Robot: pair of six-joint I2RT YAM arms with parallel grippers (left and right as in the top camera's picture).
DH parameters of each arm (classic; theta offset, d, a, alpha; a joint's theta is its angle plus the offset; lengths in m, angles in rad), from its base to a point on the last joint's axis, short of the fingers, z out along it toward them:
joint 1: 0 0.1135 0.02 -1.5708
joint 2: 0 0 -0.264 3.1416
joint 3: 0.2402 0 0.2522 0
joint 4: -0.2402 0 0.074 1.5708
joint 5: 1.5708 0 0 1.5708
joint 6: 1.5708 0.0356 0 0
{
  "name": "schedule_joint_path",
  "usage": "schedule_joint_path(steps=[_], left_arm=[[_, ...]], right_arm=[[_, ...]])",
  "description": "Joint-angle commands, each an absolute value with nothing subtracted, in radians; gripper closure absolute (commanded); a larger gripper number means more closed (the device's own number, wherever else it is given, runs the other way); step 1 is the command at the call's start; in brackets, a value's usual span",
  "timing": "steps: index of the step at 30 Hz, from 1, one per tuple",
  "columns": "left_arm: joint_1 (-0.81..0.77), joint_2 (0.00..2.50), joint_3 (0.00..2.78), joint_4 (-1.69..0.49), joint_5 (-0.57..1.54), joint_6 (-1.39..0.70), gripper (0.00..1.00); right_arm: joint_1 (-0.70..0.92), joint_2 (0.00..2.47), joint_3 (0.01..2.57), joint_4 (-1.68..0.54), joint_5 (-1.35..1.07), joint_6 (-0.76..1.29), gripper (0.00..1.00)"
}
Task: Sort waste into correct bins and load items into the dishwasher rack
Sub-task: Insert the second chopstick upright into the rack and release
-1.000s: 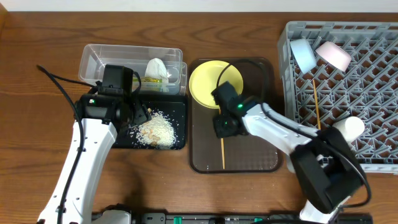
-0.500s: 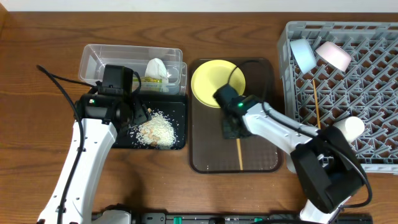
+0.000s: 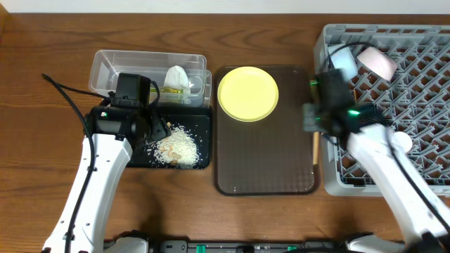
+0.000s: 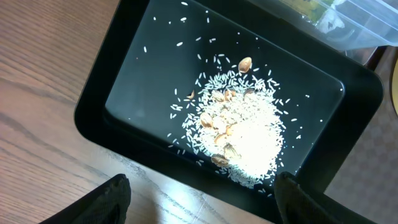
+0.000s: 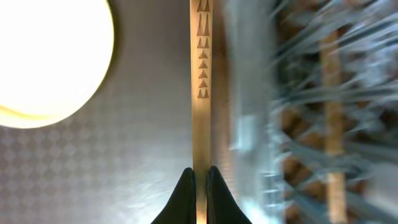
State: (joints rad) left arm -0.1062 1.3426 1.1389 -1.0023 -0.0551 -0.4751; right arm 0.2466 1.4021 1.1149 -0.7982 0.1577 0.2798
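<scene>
The held chopstick [image 5: 201,118] is parallel to the second chopstick [image 5: 334,124]. My right gripper should keep going over the rack's rim and let go of the held one beside the second one.
My right gripper [image 5: 200,177] is shut on a thin wooden chopstick [image 5: 201,74], which runs straight out from the jaws. Overhead, this gripper [image 3: 315,128] hangs at the left edge of the grey dishwasher rack [image 3: 422,105], and the chopstick [image 3: 315,150] pokes out over the brown tray's right rim. A second chopstick [image 5: 333,93] lies blurred in the rack. The yellow plate [image 3: 247,93] rests on the brown tray. My left gripper [image 4: 202,186] is open and empty, above the near edge of the black tray [image 4: 124,74] that holds the rice scraps [image 4: 245,134].
The clear tub [image 3: 112,67] behind the black tray holds a white napkin [image 3: 177,76] and the wrapper [image 3: 176,90]. A light blue bowl [image 3: 342,60] and a pink bowl [image 3: 376,62] stand in the rack's far left corner. The brown serving tray [image 3: 264,161] lies between the bins and the rack.
My right gripper closed on the chopstick and carried it from the middle of the brown tray rightward to the rack's left edge. The plate is now uncovered. The left arm has not moved.
</scene>
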Motion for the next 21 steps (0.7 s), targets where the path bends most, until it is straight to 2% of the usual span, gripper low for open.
schedule_joint_path(steps=[1,7,11,19,21], left_arm=[[-0.102,1.345,1.133,-1.005,-0.061,-0.488,0.23],[-0.102,1.345,1.133,-1.006,-0.061,-0.488,0.23],[-0.102,1.345,1.133,-1.006,-0.061,-0.488,0.24],[-0.102,1.345,1.133,-1.006,-0.061,-0.488,0.23],[-0.102,1.345,1.133,-1.006,-0.061,-0.488,0.23]], right_arm=[[0.168,1.345,1.119,-0.805,0.164,0.093,0.99],[0.014,1.348,1.119,-0.805,0.159,-0.031,0.99],[-0.064,1.380,1.119,-0.804,0.069,-0.112,0.99],[-0.125,1.477,1.118,-0.803,0.061,-0.117,0.98],[-0.124,1.489,1.118,-0.799,0.063,-0.117,0.85]])
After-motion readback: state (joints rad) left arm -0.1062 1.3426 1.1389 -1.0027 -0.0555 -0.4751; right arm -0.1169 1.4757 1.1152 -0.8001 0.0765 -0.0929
